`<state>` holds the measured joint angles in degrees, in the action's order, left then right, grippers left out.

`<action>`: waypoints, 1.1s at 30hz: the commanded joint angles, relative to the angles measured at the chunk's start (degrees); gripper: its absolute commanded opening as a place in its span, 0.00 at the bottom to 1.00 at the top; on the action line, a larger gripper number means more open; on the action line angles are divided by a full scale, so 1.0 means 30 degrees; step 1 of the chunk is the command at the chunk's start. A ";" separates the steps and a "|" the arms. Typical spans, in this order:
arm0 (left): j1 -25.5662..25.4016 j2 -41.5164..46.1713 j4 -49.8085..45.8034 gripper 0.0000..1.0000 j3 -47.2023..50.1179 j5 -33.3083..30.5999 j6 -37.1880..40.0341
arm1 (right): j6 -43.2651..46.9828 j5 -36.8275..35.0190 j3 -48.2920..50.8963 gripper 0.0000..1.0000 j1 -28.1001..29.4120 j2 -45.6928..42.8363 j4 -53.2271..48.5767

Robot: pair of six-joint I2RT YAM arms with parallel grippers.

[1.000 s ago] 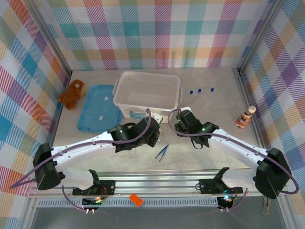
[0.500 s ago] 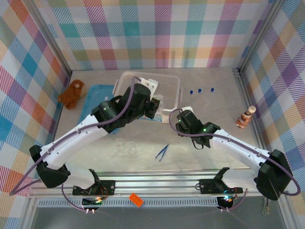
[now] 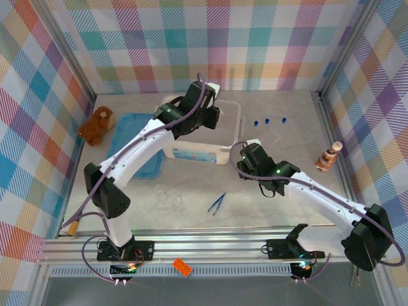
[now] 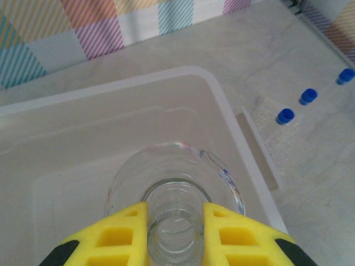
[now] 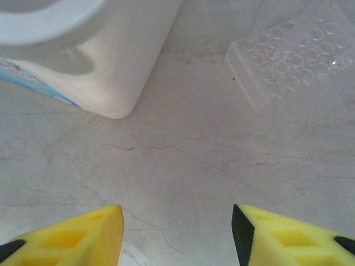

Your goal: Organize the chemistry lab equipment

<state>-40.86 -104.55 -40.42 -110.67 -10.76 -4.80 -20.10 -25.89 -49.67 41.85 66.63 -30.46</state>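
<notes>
I keep lowering the clear glass flask with my left gripper, as it hangs base down [image 4: 173, 166] over the white bin's empty corner [image 3: 225, 131], until its base meets the bin's bottom.
My left gripper [image 4: 175, 233] is shut on the neck of a clear glass flask [image 4: 175, 183], which hangs above the inside of the white bin [image 4: 222, 94]. From above, that gripper [image 3: 210, 118] sits over the bin's [image 3: 191, 153] back half. My right gripper [image 5: 177, 221] stands open over bare table, just right of the bin's front corner, with nothing between its fingers; from above it [image 3: 245, 154] is beside the bin. Blue tweezers [image 3: 217, 203] lie near the front. Clear petri dishes [image 3: 169, 196] lie left of them. Three blue caps [image 3: 268, 120] sit right of the bin.
A clear well plate [image 5: 294, 52] lies on the table between the bin and the blue caps [image 4: 285, 116]. A blue lid [image 3: 131, 150] lies left of the bin, with a brown plush toy [image 3: 97, 125] beyond it. A brown bottle with a pale cap [image 3: 328, 157] stands at the right wall.
My left arm has swung from the front of the table up and back over the white bin, carrying the glass flask. The right arm has barely moved.
</notes>
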 commanded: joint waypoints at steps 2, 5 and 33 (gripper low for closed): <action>0.0533 -0.1633 0.0512 0.11 -0.1690 0.1103 0.0310 | -0.0174 0.0338 -0.0640 0.56 -0.0237 -0.0552 -0.0956; 0.0911 -0.2931 0.0634 0.10 -0.2375 0.1704 0.0166 | -0.0379 0.0441 -0.0655 0.56 -0.0326 -0.0699 -0.1182; 0.2048 -0.9515 0.0006 0.09 -0.6394 0.3325 -0.0599 | 0.0577 0.2841 -0.0225 0.57 -0.0528 -0.1241 -0.0346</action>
<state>-35.05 -132.81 -40.42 -126.87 -1.89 -6.17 -20.45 -19.70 -50.06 40.69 63.61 -33.45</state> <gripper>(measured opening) 0.201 0.569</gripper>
